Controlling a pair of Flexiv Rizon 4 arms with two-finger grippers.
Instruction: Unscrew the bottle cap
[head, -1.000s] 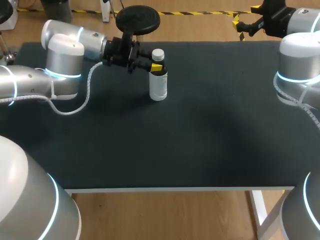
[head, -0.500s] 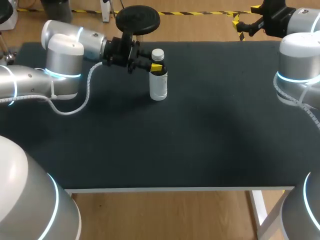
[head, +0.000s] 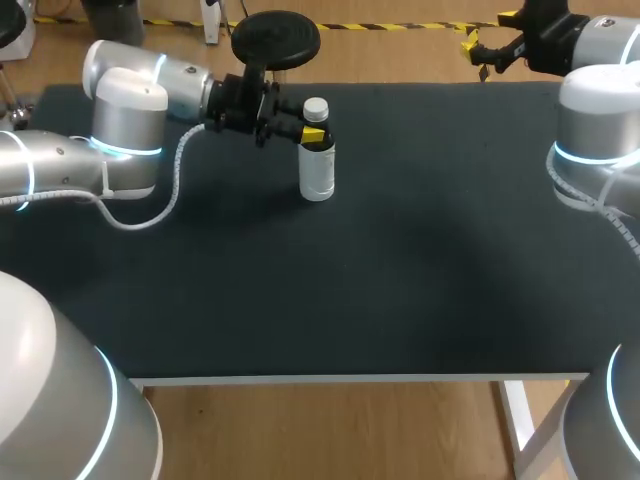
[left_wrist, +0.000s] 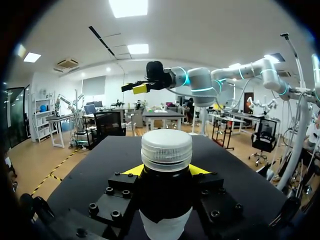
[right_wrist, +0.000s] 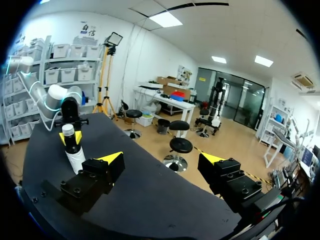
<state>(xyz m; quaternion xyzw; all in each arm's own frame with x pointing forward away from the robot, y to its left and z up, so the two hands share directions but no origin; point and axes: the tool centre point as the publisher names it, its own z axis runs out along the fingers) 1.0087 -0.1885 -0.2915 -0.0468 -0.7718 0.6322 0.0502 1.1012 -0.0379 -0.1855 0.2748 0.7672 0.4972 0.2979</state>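
The white cap (head: 316, 105) has a tall side that sits down on the neck (head: 316, 117), so I will need to grip the cap and turn it before it lifts off.
A bottle (head: 317, 172) with a white body, dark neck and white ribbed cap (head: 316, 107) stands upright on the black table (head: 400, 270), at the far left of middle. My left gripper (head: 313, 133) comes in level from the left and is shut on the bottle's neck just under the cap. In the left wrist view the cap (left_wrist: 166, 148) rises above the gripper (left_wrist: 166, 172), whose yellow fingertips (left_wrist: 132, 170) flank the dark neck. My right gripper (head: 488, 48) hangs open past the table's far right edge, holding nothing. In the right wrist view the open gripper (right_wrist: 162, 160) is far from the bottle (right_wrist: 75, 150).
A black round stool (head: 276, 38) stands just behind the table's far edge near the left arm. My left arm's cable (head: 165, 195) loops over the table's left part. My right arm's elbow (head: 600, 140) overhangs the table's right side.
My right gripper has shifted very slightly at the far right. The left gripper and the bottle have not moved.
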